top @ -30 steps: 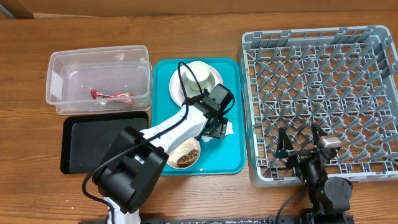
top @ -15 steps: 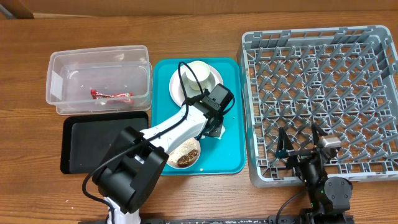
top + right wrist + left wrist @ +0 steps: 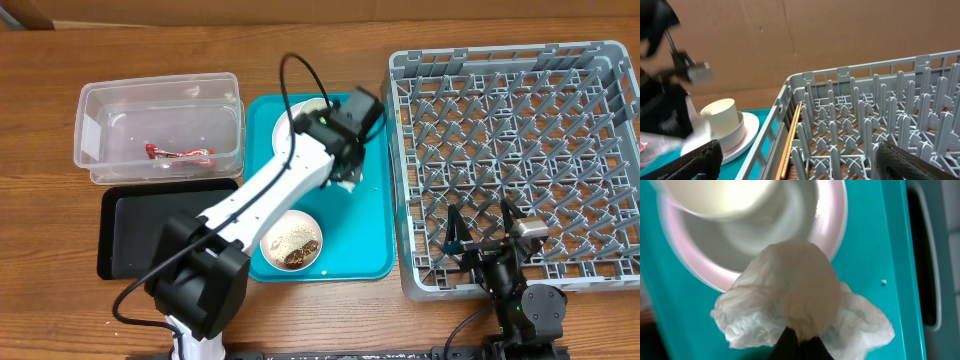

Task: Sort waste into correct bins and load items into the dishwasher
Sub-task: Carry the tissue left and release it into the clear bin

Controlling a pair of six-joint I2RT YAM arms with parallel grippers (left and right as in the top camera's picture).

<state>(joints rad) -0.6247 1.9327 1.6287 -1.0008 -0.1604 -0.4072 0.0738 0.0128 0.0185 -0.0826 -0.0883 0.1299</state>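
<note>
The robot's left gripper goes on carrying the crumpled white napkin until it hangs above the open room (image 3: 163,118) that the clear tub has next to the red wrapper (image 3: 180,154).
My left gripper (image 3: 347,165) is shut on the crumpled white napkin (image 3: 800,292), which hangs over the teal tray next to the white plate (image 3: 832,225). A white cup (image 3: 722,117) stands on that plate (image 3: 747,131). A bowl of brown food scraps and pale crumbs (image 3: 292,243) sits at the tray's front. The red wrapper (image 3: 180,153) lies in the clear tub (image 3: 160,100). In front of the tub lies the black tray (image 3: 140,230). The right gripper (image 3: 483,235) is open above the front left part of the grey dish rack (image 3: 520,130), holding nothing.
The teal serving tray (image 3: 372,235) lies between the bins and the rack. My left arm reaches diagonally across it and hides part of the plate. A thin wooden stick (image 3: 790,140) rests along the rack's left wall.
The left gripper shut on the napkin at mid-tray, then carried it toward the back of the tray beside the plate. The right arm has not moved.
</note>
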